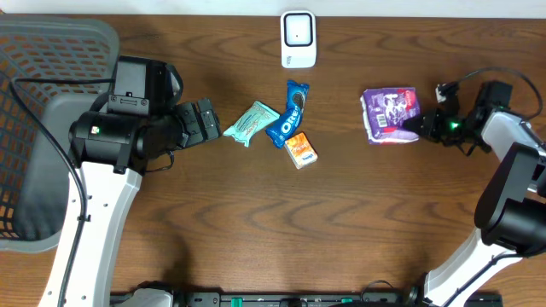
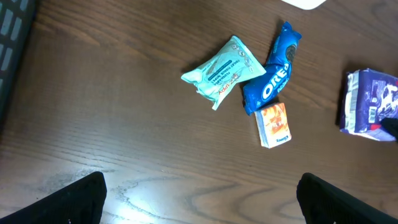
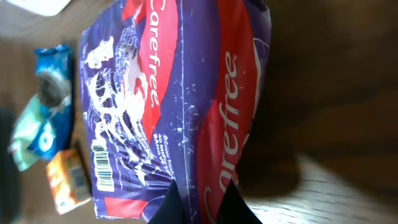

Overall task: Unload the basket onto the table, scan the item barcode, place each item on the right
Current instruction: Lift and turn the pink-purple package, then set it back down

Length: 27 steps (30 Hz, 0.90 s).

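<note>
The pack's barcode [image 3: 102,167] faces up, away from the scanner's upward window, so my right gripper should turn the pack over, open and take the pack's edge [image 1: 416,103] before scanning.
The item, a purple and red Carefree pack [image 1: 388,113], is held just above the wooden table at the right. My right gripper [image 1: 415,125] is shut on the pack's right edge. The right wrist view is filled by the pack [image 3: 174,87], whose edge is pinched between the two dark fingertips of the gripper [image 3: 199,205]. A barcode [image 3: 102,165] shows on the pack's purple face. The white scanner [image 1: 298,38] stands at the table's back centre. My left gripper [image 1: 213,124] hangs open at the left, with nothing between its fingers [image 2: 74,202].
A teal packet [image 1: 252,122], a blue Oreo pack [image 1: 290,115] and a small orange box [image 1: 301,150] lie together mid-table. The left wrist view shows the same teal packet [image 2: 224,70], Oreo pack [image 2: 273,78] and orange box [image 2: 274,124]. A grey mesh basket [image 1: 51,128] sits far left.
</note>
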Each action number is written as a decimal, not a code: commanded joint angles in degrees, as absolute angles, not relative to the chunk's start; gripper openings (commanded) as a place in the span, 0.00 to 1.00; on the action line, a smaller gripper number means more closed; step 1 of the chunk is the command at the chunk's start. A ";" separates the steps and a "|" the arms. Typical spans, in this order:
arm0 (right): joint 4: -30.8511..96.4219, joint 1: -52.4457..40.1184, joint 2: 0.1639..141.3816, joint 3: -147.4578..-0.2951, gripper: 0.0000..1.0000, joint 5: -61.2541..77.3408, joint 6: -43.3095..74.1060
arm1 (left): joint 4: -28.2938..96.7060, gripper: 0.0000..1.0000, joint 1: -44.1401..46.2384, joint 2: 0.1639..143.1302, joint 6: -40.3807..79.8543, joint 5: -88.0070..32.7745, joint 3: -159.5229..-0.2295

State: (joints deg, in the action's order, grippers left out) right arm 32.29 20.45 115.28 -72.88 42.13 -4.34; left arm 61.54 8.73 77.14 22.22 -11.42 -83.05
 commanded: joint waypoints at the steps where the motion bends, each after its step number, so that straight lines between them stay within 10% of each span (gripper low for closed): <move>1: 33.65 16.25 106.98 -77.34 0.01 25.76 0.82 | 61.69 0.98 8.54 77.17 21.50 -10.85 -83.44; 13: 35.38 -8.80 101.45 -77.01 0.01 -58.39 7.22 | 61.69 0.98 8.54 77.17 21.47 -10.85 -83.44; 19: 37.26 -16.73 113.01 -77.01 0.03 -57.41 5.58 | 61.69 0.98 8.54 77.17 21.47 -10.85 -83.44; 27: 36.23 -23.46 113.40 -79.33 0.34 -40.99 10.79 | 61.69 0.98 8.54 77.17 21.47 -10.85 -83.44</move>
